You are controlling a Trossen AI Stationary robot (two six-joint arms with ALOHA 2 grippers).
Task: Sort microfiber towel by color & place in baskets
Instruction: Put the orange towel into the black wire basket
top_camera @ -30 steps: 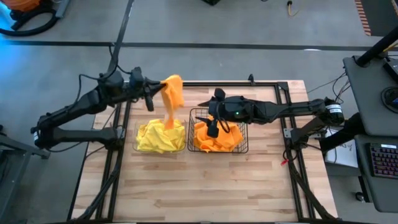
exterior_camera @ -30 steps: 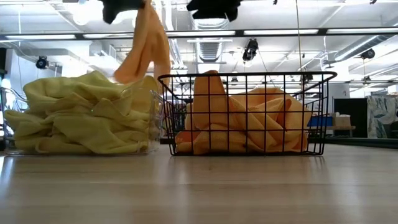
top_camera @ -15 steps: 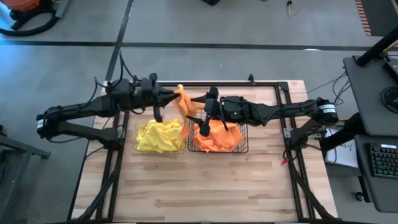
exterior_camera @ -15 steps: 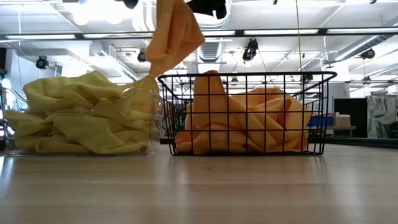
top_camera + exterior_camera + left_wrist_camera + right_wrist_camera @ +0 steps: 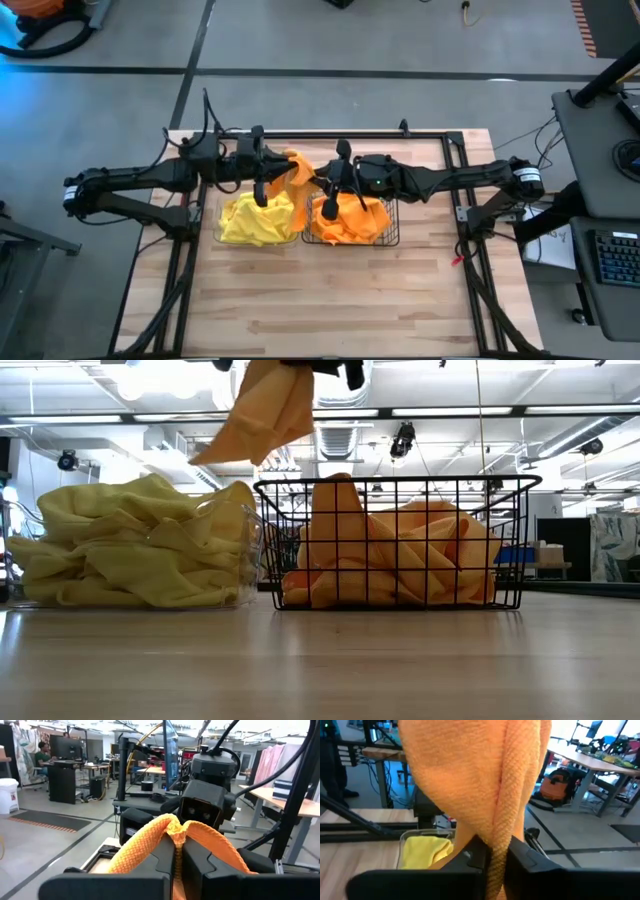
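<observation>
Both grippers pinch the orange towel [image 5: 297,188] over the gap, so my left gripper should release it before my right gripper lowers it into the black wire basket [image 5: 355,222].
An orange microfiber towel [image 5: 300,168] hangs in the air between my two grippers, above the gap between the two baskets. My left gripper [image 5: 285,166] comes from the left and is shut on it. My right gripper [image 5: 318,180] comes from the right and is also shut on it. In the low view the towel [image 5: 262,410] hangs free above the baskets. The clear plastic basket [image 5: 245,550] holds a heap of yellow towels [image 5: 258,218]. The black wire basket [image 5: 400,485] holds orange towels [image 5: 352,222]. My left gripper pinches a bunched fold of the orange towel [image 5: 174,831] between its two fingers, level, from the table's left. The cloth bulges out over the fingertips. My right gripper pinches a gathered fold of the same towel [image 5: 499,837] between its two fingers, level, from the table's right. The towel's lower part [image 5: 250,435] hangs slack, clear of both baskets.
The two baskets stand side by side at the middle of the wooden table [image 5: 330,300], with bare table in front of them. A black frame [image 5: 440,135] runs along the table's far and side edges. Beyond the table lie desks and equipment.
My left gripper has carried the orange towel toward the table's right, up to my right gripper. The towel's lower end, which hung down to the yellow heap, now swings clear above the baskets. My right gripper has tipped up to level and shut on the towel.
</observation>
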